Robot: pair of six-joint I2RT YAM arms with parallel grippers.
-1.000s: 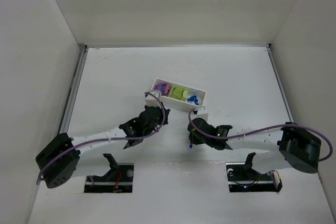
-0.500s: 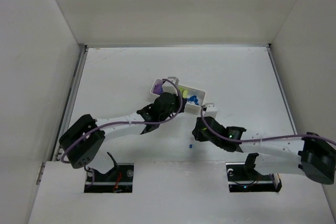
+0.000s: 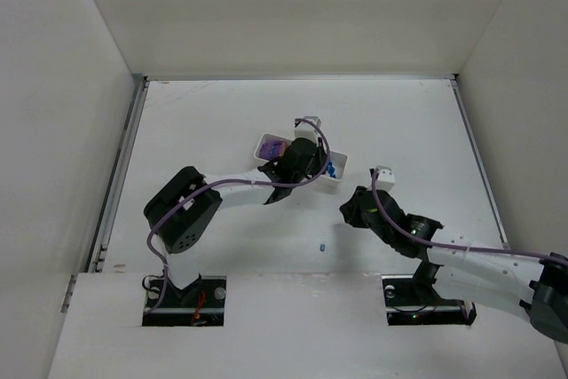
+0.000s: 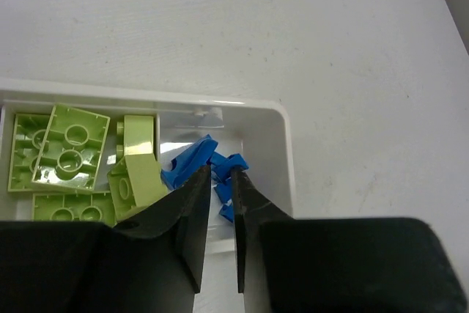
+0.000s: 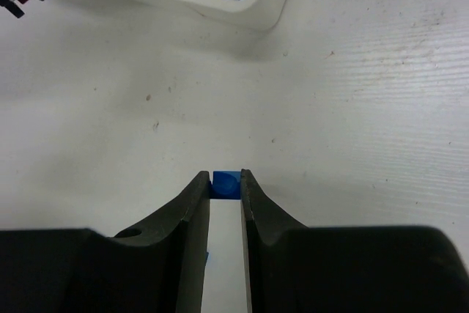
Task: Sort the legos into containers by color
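Observation:
The blue end compartment (image 3: 335, 168) is blocked by my left gripper, so that gripper should move back to the loose blue piece (image 3: 323, 248) before my right gripper drops its piece into the compartment.
The white tray (image 3: 265, 142) holds purple bricks (image 3: 277, 147), yellow-green bricks (image 4: 66, 144) and tiny blue pieces (image 4: 192, 165) in separate compartments. My left gripper (image 3: 317, 168) hangs over the blue end compartment. In the left wrist view its tips (image 4: 222, 174) are nearly shut, with a small blue piece (image 4: 223, 188) in the narrow gap. My right gripper (image 3: 352, 213) is to the right of the tray, above the table. In the right wrist view (image 5: 226, 179) it is shut on a small blue piece (image 5: 226, 185).
One tiny blue piece (image 3: 322, 244) lies loose on the table in front of the tray, left of my right arm. The tray's near corner (image 5: 249, 16) shows ahead of the right gripper. Walls enclose the table on three sides.
My left gripper has swung from the table in front of the tray to over its blue compartment. My right gripper has lifted a blue piece off the table and moved right and farther.

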